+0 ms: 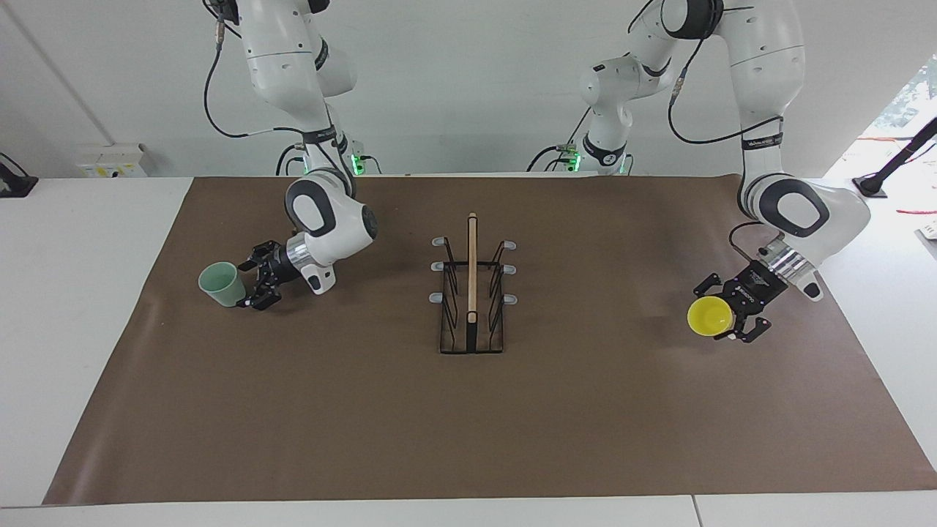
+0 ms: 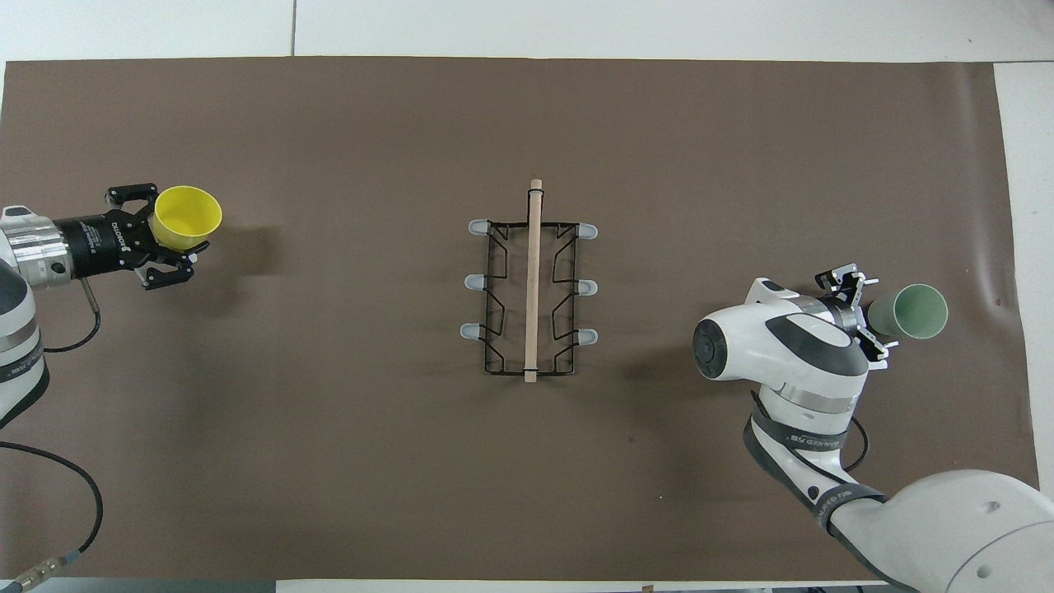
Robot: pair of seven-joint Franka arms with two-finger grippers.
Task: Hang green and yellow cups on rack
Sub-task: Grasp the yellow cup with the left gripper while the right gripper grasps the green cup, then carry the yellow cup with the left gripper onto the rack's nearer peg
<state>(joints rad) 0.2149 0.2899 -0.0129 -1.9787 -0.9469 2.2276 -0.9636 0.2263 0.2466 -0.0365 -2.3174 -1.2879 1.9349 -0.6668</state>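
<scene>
My gripper is to lower the pale green cup (image 2: 909, 312) over one of the rack's white-tipped wires (image 2: 587, 337). These wires stick outward, so the cup will then hang bottom up and lean outward.
The yellow cup (image 1: 707, 316) hangs a little above the mat at the left arm's end of the table, mouth up and tilted only a little. My left gripper (image 1: 723, 316) is shut on it; the overhead view shows the cup (image 2: 189, 216) held at its rim by that gripper (image 2: 161, 240). The pale green cup (image 1: 222, 284) stands upright on the mat at the right arm's end. My right gripper (image 1: 255, 284) is open right beside it, fingertips level with the cup's side (image 2: 910, 310). The black wire rack (image 1: 472, 271) with its wooden bar stands mid-table with bare prongs.
A brown mat (image 1: 468, 424) covers most of the white table. The rack (image 2: 533, 280) lies between the two arms. A black stand (image 1: 875, 183) and a white box (image 1: 113, 159) sit off the mat near the robots.
</scene>
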